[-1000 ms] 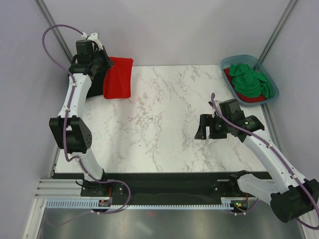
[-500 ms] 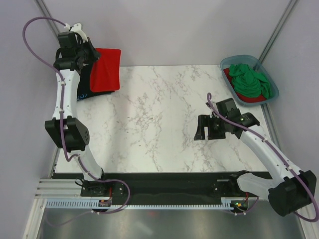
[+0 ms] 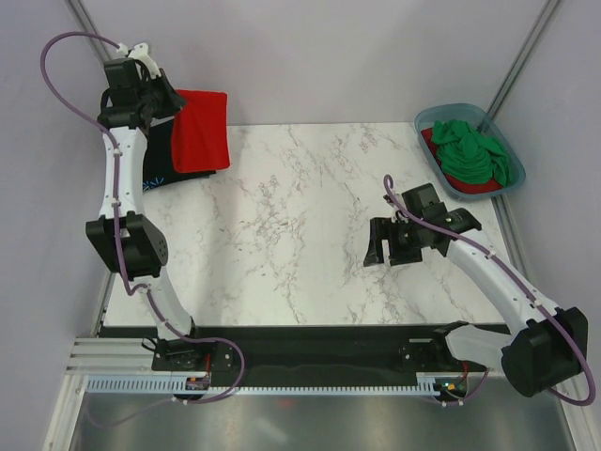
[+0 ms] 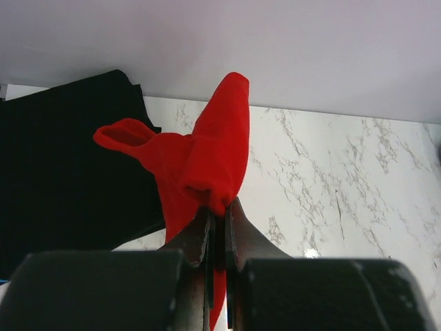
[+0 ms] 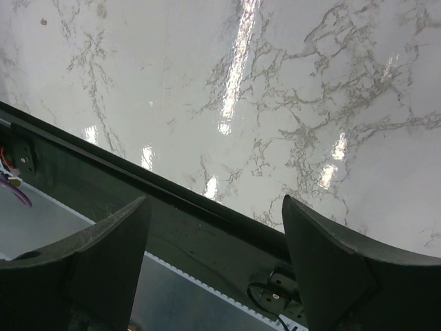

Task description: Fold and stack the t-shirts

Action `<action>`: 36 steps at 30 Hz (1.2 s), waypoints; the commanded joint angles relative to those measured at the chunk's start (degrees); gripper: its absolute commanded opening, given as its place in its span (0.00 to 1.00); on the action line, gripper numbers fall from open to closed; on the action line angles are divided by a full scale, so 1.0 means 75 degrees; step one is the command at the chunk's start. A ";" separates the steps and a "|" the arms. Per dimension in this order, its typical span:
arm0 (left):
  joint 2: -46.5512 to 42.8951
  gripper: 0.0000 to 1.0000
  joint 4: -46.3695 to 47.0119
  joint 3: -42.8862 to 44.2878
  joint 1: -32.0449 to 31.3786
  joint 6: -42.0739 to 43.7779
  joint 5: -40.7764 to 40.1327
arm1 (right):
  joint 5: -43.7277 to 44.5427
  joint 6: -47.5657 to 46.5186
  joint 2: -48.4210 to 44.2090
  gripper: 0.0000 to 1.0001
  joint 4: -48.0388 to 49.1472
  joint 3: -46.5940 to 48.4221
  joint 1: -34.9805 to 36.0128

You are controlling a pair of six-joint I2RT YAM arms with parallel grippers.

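The red t-shirt's lower end (image 3: 197,162) lies partly over the black t-shirt, so my left gripper should continue to go toward the black t-shirt's open side (image 3: 157,158) until the red t-shirt covers it.
My left gripper (image 3: 165,105) is shut on a folded bright red t-shirt (image 3: 199,130) and holds it up at the table's far left corner; it also shows in the left wrist view (image 4: 207,162), pinched between the fingers (image 4: 241,231). Under it a folded black t-shirt (image 3: 158,160) with a small light-blue mark lies on the table, also seen in the left wrist view (image 4: 65,172). A green t-shirt (image 3: 474,152) lies over another red one (image 3: 477,189) in the blue-grey tub (image 3: 449,114). My right gripper (image 3: 379,246) is open and empty over the right side of the table (image 5: 217,227).
The marble table (image 3: 300,235) ends at a dark front rail (image 3: 310,348) above the arm bases. The tub stands at the far right corner. Grey walls close in the back and sides.
My left gripper has lifted the red t-shirt and carried it left and back, bringing it over the black t-shirt. My right gripper has lowered slightly.
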 commanded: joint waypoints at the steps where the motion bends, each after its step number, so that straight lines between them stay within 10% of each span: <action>1: 0.0081 0.02 0.0330 0.0537 0.0148 0.0223 0.0293 | -0.0086 -0.0094 0.0078 0.84 0.0156 0.0304 0.0028; 36: 0.3328 0.04 0.0586 0.3597 0.1648 0.0117 0.0012 | -0.0308 -0.0129 0.2000 0.84 0.0625 0.0410 0.0051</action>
